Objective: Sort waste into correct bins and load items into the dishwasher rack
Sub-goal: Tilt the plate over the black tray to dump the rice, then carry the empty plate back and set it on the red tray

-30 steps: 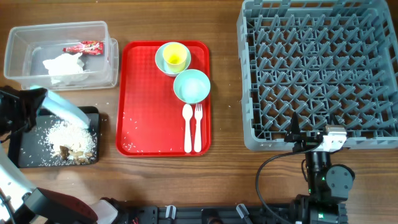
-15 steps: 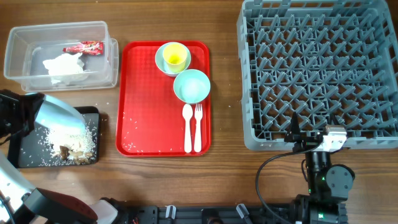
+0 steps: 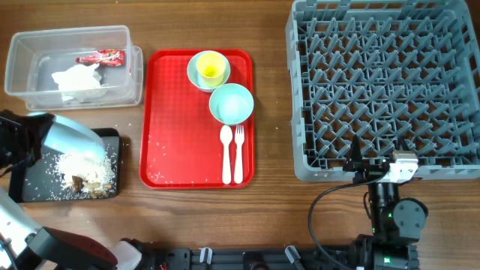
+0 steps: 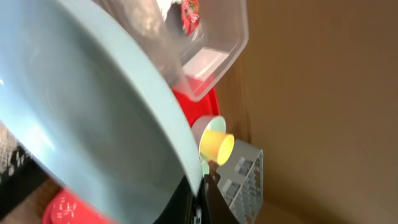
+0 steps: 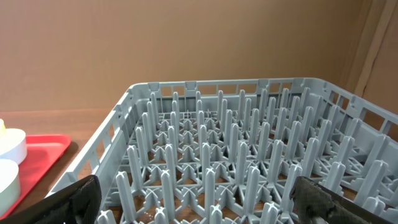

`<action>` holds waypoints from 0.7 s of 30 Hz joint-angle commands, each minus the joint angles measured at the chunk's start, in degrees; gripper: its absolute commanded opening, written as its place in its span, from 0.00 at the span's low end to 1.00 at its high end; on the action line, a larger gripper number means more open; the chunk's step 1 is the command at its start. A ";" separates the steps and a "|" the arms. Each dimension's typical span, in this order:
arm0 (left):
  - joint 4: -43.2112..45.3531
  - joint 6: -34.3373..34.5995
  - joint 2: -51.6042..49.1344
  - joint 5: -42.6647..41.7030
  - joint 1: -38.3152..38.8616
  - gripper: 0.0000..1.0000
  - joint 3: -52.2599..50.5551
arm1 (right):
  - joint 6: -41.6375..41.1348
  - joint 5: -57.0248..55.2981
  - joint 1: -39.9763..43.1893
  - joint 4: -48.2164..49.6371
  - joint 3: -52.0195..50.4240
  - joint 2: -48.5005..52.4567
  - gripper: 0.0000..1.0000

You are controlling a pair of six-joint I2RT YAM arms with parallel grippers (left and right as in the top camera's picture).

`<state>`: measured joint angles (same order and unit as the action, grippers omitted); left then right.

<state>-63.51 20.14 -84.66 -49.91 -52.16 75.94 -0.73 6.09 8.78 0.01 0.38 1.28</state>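
Observation:
The black tray point(image 3: 90, 185) has scraps in it and the red tray is open beside the spoon point(image 3: 182, 142), so my left gripper should keep going to the red tray and let go of the pale-blue plate flat there.
My left gripper point(image 3: 34, 139) is shut on the rim of the pale-blue plate point(image 3: 69, 137), held tilted over the black tray point(image 3: 30, 187), where brown scraps and rice crumbs point(image 3: 88, 171) lie. The plate fills the left wrist view point(image 4: 81, 118), pinched at the jaws point(image 4: 200, 202). The clear tub point(image 3: 22, 52) holds the white napkin point(image 3: 77, 78) and red wrapper point(image 3: 100, 57). On the red serving tray point(image 3: 176, 112) are the yellow cup point(image 3: 212, 68) inside the mint-green bowl point(image 3: 196, 69), the pale-blue bowl point(image 3: 231, 103), the spoon point(image 3: 226, 154) and fork point(image 3: 239, 154). My right gripper point(image 5: 199, 205) is open before the grey rack point(image 3: 382, 82).
Rice crumbs are scattered on the red tray's left and front parts point(image 3: 154, 176). The rack point(image 5: 236, 162) stands at the right of the table, its pegs close ahead of the right gripper. Bare wood lies between the red tray and the rack.
The plate has swung from a steep tilt over the tray's right part back toward the left and flatter. More rice lies on the black tray. The right arm has not moved.

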 commanded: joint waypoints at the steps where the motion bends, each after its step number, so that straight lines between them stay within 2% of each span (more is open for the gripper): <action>1: 1.62 -4.79 1.22 -0.70 0.04 0.04 0.46 | 0.72 -0.72 -0.09 0.28 -0.09 -0.31 1.00; 3: -2.47 -2.51 1.22 -2.49 0.07 0.04 0.46 | 0.70 -0.72 -0.09 0.28 -0.09 -0.31 1.00; 4: -3.08 -5.99 1.44 -4.50 0.28 0.04 0.46 | 0.72 -0.72 -0.09 0.28 -0.09 -0.31 1.00; 5: -1.38 -6.49 1.46 -2.84 0.90 0.04 0.46 | 0.70 -0.72 -0.09 0.28 -0.09 -0.31 1.00; 7: -4.92 -5.01 1.51 -4.42 1.75 0.04 0.46 | 0.72 -0.72 -0.09 0.28 -0.09 -0.31 1.00; 10: -8.48 -9.81 2.36 -6.38 5.64 0.04 0.46 | 0.72 -0.72 -0.09 0.28 -0.09 -0.31 1.00; 13: -11.41 -10.99 2.60 -5.07 13.31 0.04 0.46 | 0.72 -0.72 -0.09 0.28 -0.09 -0.31 1.00; 18: -11.04 -10.25 2.58 2.03 31.98 0.04 0.46 | 0.72 -0.72 -0.09 0.28 -0.09 -0.31 1.00; 19: -9.70 -8.46 2.47 5.92 37.22 0.04 0.46 | 0.70 -0.72 -0.09 0.28 -0.09 -0.31 1.00; 21: -7.78 -2.97 2.36 14.78 42.38 0.04 0.46 | 0.72 -0.72 -0.09 0.28 -0.09 -0.31 1.00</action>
<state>-73.52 11.73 -83.26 -47.51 -19.25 76.03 -0.73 6.07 8.78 0.01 0.38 1.26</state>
